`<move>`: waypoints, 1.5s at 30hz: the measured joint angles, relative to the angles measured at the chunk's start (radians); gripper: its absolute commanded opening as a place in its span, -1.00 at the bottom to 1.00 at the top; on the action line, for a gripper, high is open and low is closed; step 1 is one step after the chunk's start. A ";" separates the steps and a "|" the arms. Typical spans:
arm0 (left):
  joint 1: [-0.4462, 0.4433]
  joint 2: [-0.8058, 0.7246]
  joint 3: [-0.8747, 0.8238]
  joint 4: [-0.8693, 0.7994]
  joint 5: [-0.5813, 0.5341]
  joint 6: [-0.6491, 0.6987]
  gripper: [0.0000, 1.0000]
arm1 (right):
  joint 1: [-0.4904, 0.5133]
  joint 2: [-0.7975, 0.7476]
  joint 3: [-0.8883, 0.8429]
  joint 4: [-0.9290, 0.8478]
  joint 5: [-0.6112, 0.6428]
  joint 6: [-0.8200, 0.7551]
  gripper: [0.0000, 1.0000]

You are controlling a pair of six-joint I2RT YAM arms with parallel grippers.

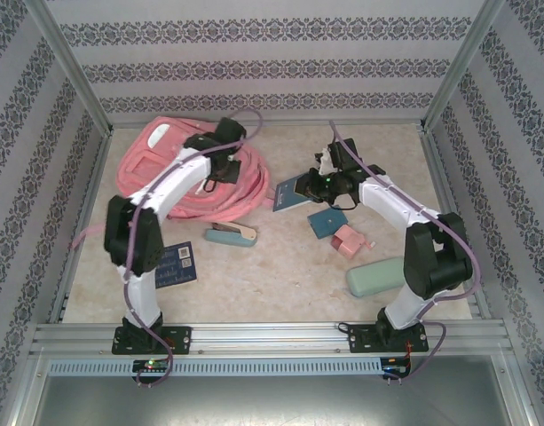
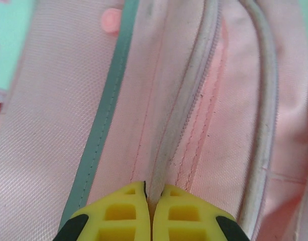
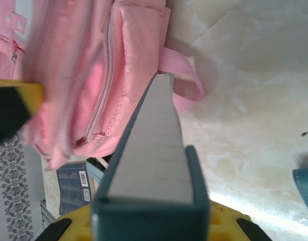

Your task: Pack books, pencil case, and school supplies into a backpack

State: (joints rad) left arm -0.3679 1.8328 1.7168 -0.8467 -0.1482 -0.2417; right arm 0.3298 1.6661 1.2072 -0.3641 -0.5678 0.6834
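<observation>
The backpack's opening (image 3: 94,95) is too tight for the navy book, so next my left gripper pulls the grey zipper strip (image 2: 178,118) up and away from the book first.
The pink backpack (image 1: 165,169) lies at the back left of the table. My left gripper (image 1: 220,149) is over its right side, shut (image 2: 149,196) on a grey zipper strip (image 2: 186,105) of the backpack (image 2: 53,125). My right gripper (image 1: 323,182) is shut (image 3: 151,226) on a dark navy book (image 3: 154,150) held on edge, page side towards the camera, just right of the backpack (image 3: 88,75). That book (image 1: 289,192) hangs near the table's middle. A second navy book (image 1: 176,264) lies by the left arm. A mint pencil case (image 1: 376,277) lies at the right front.
A teal square pad (image 1: 327,222) and a pink boxy thing (image 1: 349,240) lie under the right arm. A flat teal item with a brown top (image 1: 232,235) lies near the backpack's front. Patterned walls and metal posts enclose the table (image 1: 280,284).
</observation>
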 measured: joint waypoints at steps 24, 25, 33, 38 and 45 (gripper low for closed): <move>0.316 -0.282 -0.110 0.130 0.485 -0.212 -1.00 | 0.192 0.214 0.282 0.242 0.085 0.211 -1.00; 0.316 -0.279 -0.110 0.130 0.499 -0.212 -1.00 | 0.190 0.209 0.274 0.246 0.087 0.212 -1.00; 0.311 -0.159 -0.047 0.137 0.607 -0.213 -1.00 | 0.174 0.205 0.215 0.250 0.089 0.212 -1.00; 0.296 -0.075 0.032 0.140 0.661 -0.217 -1.00 | 0.208 0.219 0.208 0.273 0.089 0.228 -1.00; 0.295 -0.041 0.093 0.145 0.751 -0.236 -1.00 | 0.229 0.322 0.236 0.419 0.084 0.317 -1.00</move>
State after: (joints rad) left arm -0.0727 1.7920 1.8099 -0.7017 0.6029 -0.4774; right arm 0.5587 1.9884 1.4429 0.0551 -0.4843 1.0004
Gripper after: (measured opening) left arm 0.060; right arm 0.193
